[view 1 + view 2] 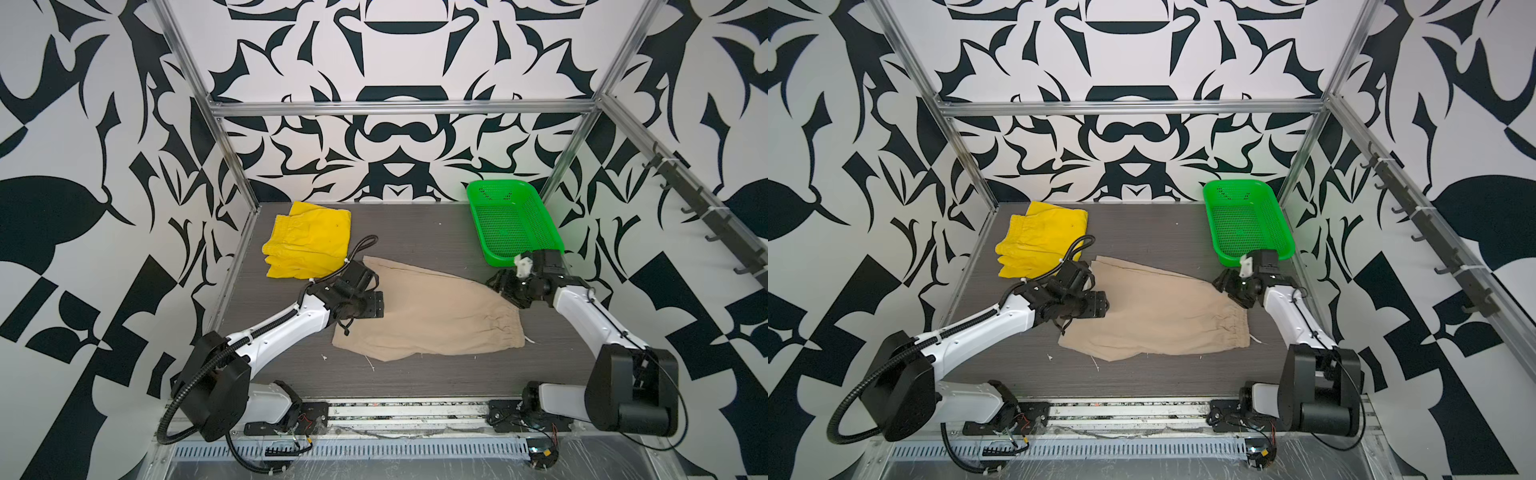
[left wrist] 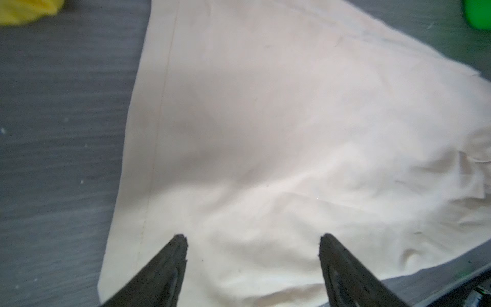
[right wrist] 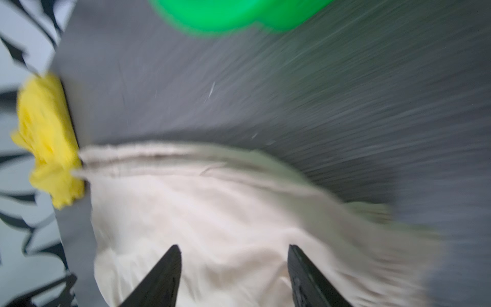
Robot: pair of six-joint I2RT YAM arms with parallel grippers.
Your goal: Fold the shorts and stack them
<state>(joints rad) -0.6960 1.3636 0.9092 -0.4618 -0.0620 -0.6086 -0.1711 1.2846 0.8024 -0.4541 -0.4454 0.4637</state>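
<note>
Next, I move my left gripper across to the waistband's front corner (image 1: 513,342) to straighten the shorts before I fold them, because the beige shorts' back edge (image 1: 438,272) slants toward me at the waistband.
The beige shorts (image 1: 428,311) (image 1: 1163,320) lie flat across the middle of the table, with the gathered waistband (image 1: 505,328) toward the right. A bright yellow pair (image 1: 307,241) (image 1: 1042,241) sits folded at the back left. My left gripper (image 1: 372,305) (image 2: 252,239) hovers over the beige cloth's left part, jaws open with nothing between them. My right gripper (image 1: 498,282) (image 3: 233,248) is at the cloth's far right edge, also open over the beige fabric (image 3: 212,218), holding nothing. The right wrist view is motion-blurred.
A green perforated basket (image 1: 513,220) (image 1: 1246,220) stands at the back right, just behind the right wrist. The dark wood-grain table (image 1: 415,232) is fenced by aluminium frame posts and patterned walls. White threads lie near the shorts' front edge (image 1: 370,363).
</note>
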